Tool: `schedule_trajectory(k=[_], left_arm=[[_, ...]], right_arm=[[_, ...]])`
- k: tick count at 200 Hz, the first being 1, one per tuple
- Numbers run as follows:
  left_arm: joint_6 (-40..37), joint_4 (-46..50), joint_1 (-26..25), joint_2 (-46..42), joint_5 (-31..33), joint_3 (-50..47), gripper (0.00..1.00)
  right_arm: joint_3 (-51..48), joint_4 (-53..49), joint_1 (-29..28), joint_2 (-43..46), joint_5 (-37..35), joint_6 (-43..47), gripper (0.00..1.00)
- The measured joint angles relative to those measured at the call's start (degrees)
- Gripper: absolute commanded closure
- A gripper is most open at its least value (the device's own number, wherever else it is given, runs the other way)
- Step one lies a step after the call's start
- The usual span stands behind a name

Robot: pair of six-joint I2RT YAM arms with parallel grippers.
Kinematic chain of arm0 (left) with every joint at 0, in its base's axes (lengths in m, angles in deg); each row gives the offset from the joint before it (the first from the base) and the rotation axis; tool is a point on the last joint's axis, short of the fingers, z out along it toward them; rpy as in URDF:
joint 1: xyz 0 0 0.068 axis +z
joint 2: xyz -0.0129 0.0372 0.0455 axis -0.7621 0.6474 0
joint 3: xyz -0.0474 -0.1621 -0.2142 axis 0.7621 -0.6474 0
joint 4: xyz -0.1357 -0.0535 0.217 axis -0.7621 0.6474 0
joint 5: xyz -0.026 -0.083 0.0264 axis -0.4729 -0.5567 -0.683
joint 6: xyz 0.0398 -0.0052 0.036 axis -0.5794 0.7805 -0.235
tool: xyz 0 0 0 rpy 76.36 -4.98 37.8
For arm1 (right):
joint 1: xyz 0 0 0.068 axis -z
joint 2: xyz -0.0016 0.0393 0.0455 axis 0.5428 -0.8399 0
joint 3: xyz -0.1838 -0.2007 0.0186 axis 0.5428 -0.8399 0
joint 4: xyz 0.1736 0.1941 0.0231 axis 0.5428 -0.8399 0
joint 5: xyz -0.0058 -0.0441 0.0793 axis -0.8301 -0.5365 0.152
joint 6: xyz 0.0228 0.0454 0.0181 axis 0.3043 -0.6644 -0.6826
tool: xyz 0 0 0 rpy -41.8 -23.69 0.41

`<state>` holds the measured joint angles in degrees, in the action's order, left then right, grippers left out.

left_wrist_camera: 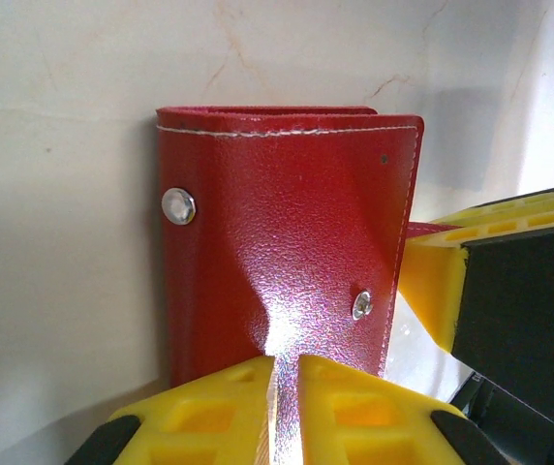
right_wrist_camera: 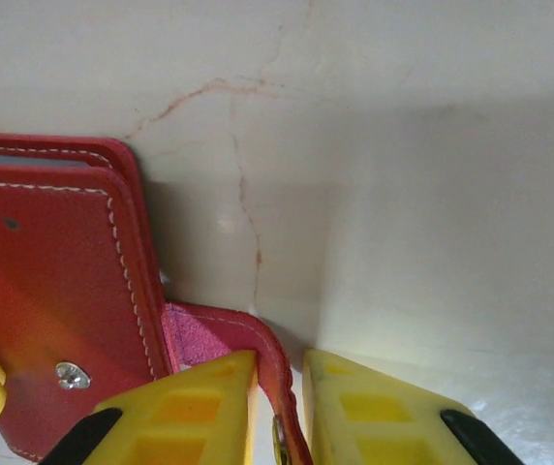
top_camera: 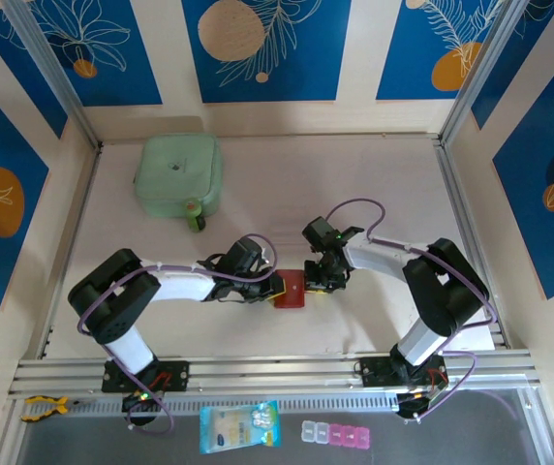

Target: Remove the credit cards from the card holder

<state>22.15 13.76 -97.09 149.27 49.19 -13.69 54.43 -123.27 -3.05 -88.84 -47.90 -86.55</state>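
Observation:
Next, my left gripper backs off from the card holder's red cover, which it is holding shut, while my right gripper lifts the closing tab to unfold the holder.
The red card holder lies folded on the pale table between my two grippers. In the left wrist view its grained red cover carries two metal snaps. My left gripper is shut on the near edge of that cover. In the top view the left gripper sits at the holder's left side and my right gripper at its right. The holder's red closing tab passes between the right gripper's yellow fingers. They stand slightly parted, with a thin gap beside the tab. The credit cards are hidden.
A pale green pouch lies at the back left of the table. Beyond the front rail are a blue-and-white packet, a row of pink-and-clear little boxes and a yellow clamp. Frame posts bound both sides.

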Motion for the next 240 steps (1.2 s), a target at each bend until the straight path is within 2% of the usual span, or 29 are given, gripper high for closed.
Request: schedule_trajectory(k=[126,154,200,240], left_arm=[[0.0,1.38,-0.33,0.0,0.66,0.76,0.83],[0.0,1.53,-0.37,0.0,0.85,0.85,0.83],[-0.02,1.95,-0.52,-0.79,1.22,0.85,0.77],[-1.11,6.69,-0.52,-4.66,3.56,1.2,0.72]], right_arm=[[-2.91,6.32,1.25,1.27,5.07,-0.85,0.83],[-2.91,6.75,1.29,1.27,5.44,-0.83,0.87],[-2.91,6.93,1.29,1.66,5.68,-0.81,0.93],[-2.89,5.64,1.36,3.91,5.44,-0.07,0.94]])
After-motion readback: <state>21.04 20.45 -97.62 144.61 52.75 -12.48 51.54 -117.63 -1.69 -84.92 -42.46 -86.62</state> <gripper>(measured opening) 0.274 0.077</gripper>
